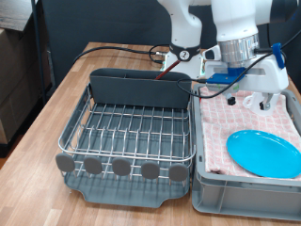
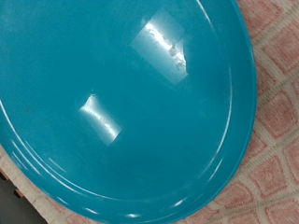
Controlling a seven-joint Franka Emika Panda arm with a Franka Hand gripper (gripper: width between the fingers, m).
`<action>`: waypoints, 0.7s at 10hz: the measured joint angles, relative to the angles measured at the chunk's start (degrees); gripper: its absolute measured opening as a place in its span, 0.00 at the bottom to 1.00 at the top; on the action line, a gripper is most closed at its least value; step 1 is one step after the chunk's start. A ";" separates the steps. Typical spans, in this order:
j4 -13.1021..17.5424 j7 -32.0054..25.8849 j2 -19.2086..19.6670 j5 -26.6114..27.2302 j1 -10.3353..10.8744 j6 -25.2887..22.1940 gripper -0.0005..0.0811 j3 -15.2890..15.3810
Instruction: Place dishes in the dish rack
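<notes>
My gripper is going down with its fingers open, and the light-blue plate's rim facing the rack has free cloth (image 1: 215, 141) beside it. My gripper should next go down until its fingers straddle that rim (image 1: 229, 141), and then close.
The round light-blue plate (image 1: 264, 153) lies flat on the pink checked cloth in the grey crate (image 1: 246, 193) at the exterior view's right. It fills the wrist view (image 2: 121, 103), with cloth showing at one edge. My gripper (image 1: 261, 98) hangs over the crate's far end, above and behind the plate, its black-tipped fingers apart and nothing between them. The silver wire dish rack (image 1: 132, 127) stands at the exterior view's left, with its dark grey caddy (image 1: 136, 87) at the far side and grey discs (image 1: 120, 167) along the near edge. No dish shows in it. A dark red utensil handle sticks out of the caddy.
The rack and crate stand side by side on a wooden table (image 1: 58, 99). A grey drip tray (image 1: 127, 192) juts out below the rack's near edge. Cables (image 1: 122, 49) trail across the table behind the rack.
</notes>
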 joint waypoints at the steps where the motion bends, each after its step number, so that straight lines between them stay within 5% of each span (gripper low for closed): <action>1: 0.06 -3.41 0.97 3.37 -0.01 0.96 0.99 0.32; 3: 0.52 -7.76 2.93 8.00 -0.03 2.10 0.99 0.96; 7: 1.76 -8.61 6.67 8.88 0.02 4.24 0.99 1.40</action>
